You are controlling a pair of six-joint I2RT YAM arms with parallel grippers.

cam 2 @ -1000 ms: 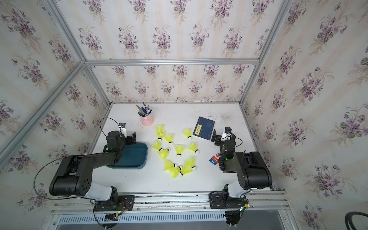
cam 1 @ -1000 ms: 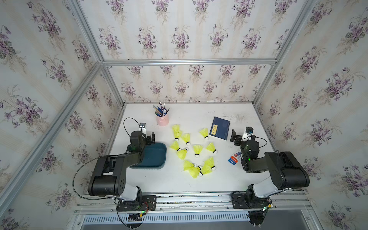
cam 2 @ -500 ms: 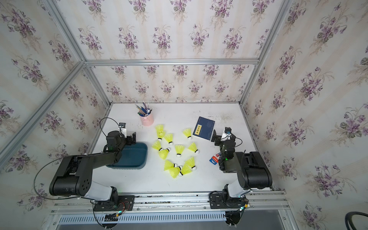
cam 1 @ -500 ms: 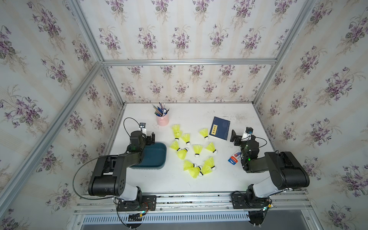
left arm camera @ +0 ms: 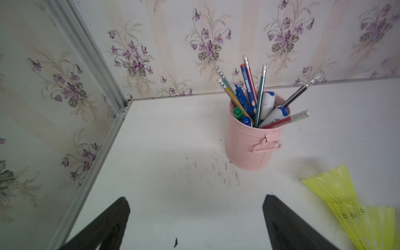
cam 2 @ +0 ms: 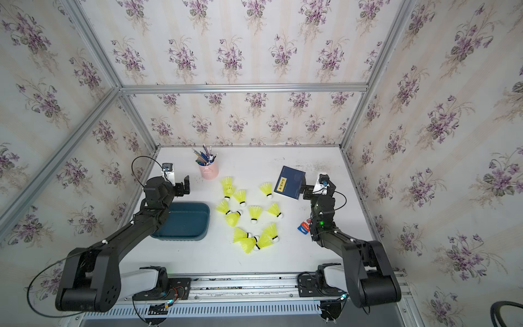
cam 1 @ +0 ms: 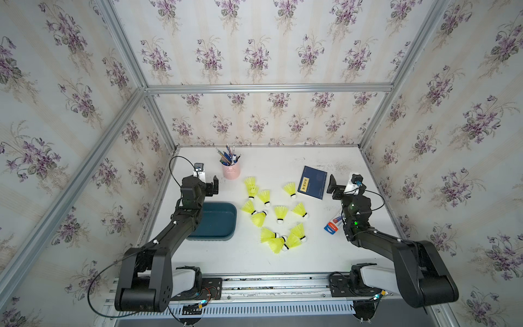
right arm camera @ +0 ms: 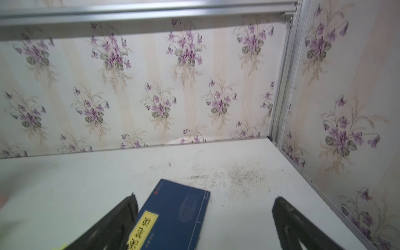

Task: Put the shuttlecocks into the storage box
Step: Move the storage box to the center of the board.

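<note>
The storage box (cam 1: 218, 221) lies at one end, well away from my right gripper, so my left gripper should grab the box's rim (cam 1: 235, 219) and pull it toward the middle.
Several neon yellow-green shuttlecocks (cam 1: 278, 212) (cam 2: 254, 213) lie scattered on the white table's middle in both top views. The dark teal storage box (cam 1: 218, 222) (cam 2: 186, 222) sits left of them, partly under my left arm; its visible part holds nothing. My left gripper (cam 1: 209, 186) (cam 2: 179, 187) (left arm camera: 195, 198) hovers open beyond the box, with bare table between its fingers and two overlapping shuttlecocks (left arm camera: 339, 194) off to the side. On the right side my right gripper (cam 1: 341, 187) (cam 2: 311, 189) (right arm camera: 205, 197) is open and empty.
A pink pen cup (cam 1: 231, 170) (cam 2: 209, 171) (left arm camera: 251, 147) stands at the back left. A flat navy book (cam 1: 312, 182) (cam 2: 291, 182) (right arm camera: 177, 212) lies just to the left of the right gripper's fingers. A small red-blue packet (cam 1: 334, 225) (cam 2: 303, 228) lies beside the right arm. Walls enclose three sides.
</note>
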